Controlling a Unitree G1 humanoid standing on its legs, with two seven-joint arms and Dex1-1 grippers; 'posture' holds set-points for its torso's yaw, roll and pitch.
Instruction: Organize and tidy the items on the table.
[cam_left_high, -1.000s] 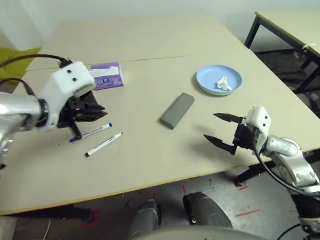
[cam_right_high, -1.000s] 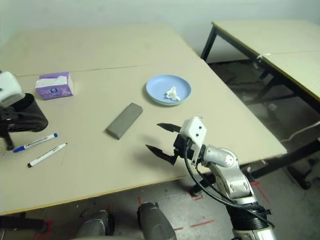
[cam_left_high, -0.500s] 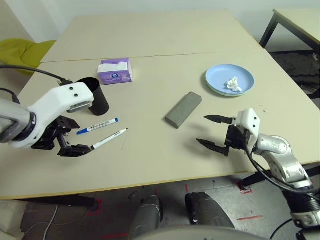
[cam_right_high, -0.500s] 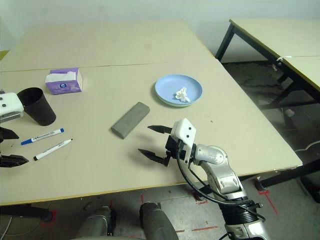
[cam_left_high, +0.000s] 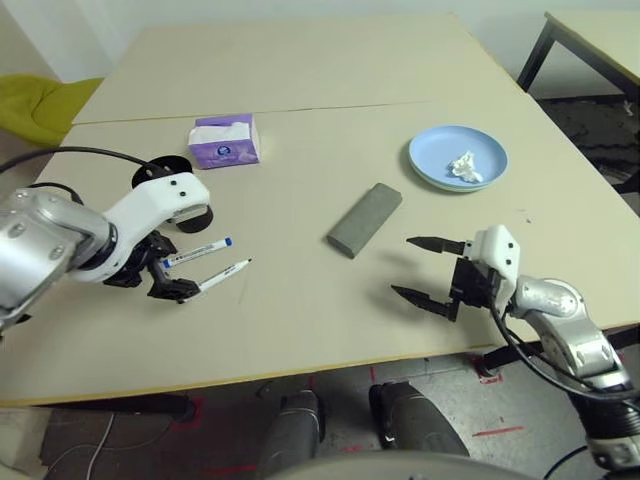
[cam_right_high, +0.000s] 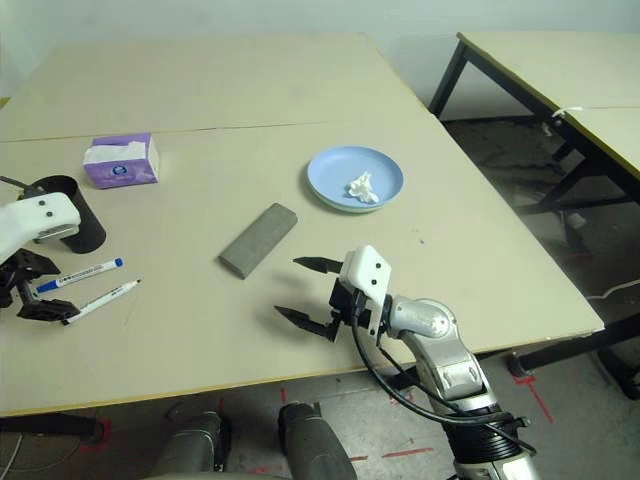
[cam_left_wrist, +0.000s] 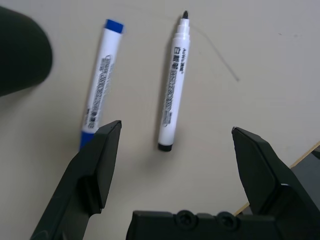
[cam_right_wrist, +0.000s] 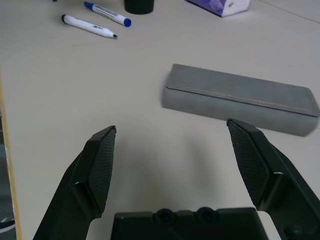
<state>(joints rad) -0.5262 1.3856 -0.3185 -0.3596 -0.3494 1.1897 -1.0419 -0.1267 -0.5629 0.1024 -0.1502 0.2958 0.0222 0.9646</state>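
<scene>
The uncapped marker (cam_left_high: 226, 275) points straight along my left gripper's open fingers, clear of the blue-capped marker, so I should keep lowering until they straddle the uncapped marker's body (cam_left_high: 214, 281).
Two white marker pens lie side by side on the table (cam_left_high: 300, 70) at the left: a blue-capped one (cam_left_wrist: 102, 80) and an uncapped one with a black tip (cam_left_wrist: 174, 85). My left gripper (cam_left_high: 172, 280) hovers open just over their near ends. The black cup (cam_right_high: 85, 232) stands upright behind it, partly hidden by my wrist. A grey glasses case (cam_left_high: 365, 218) lies mid-table. My right gripper (cam_left_high: 403, 266) is open and holds nothing, just short of the case (cam_right_wrist: 240, 97). The crumpled tissue (cam_left_high: 465, 166) sits on the light blue plate (cam_left_high: 440, 175) at the right.
A purple tissue box (cam_left_high: 224, 142) stands behind the cup. A black-legged second table (cam_left_high: 590, 40) is at the far right. Something yellow-green (cam_left_high: 40, 105) lies off the table's left side. The near table edge runs just below both grippers.
My left gripper, already open and empty, dropped to the near ends of the pens. The right gripper has hardly moved. The camera view shifted.
</scene>
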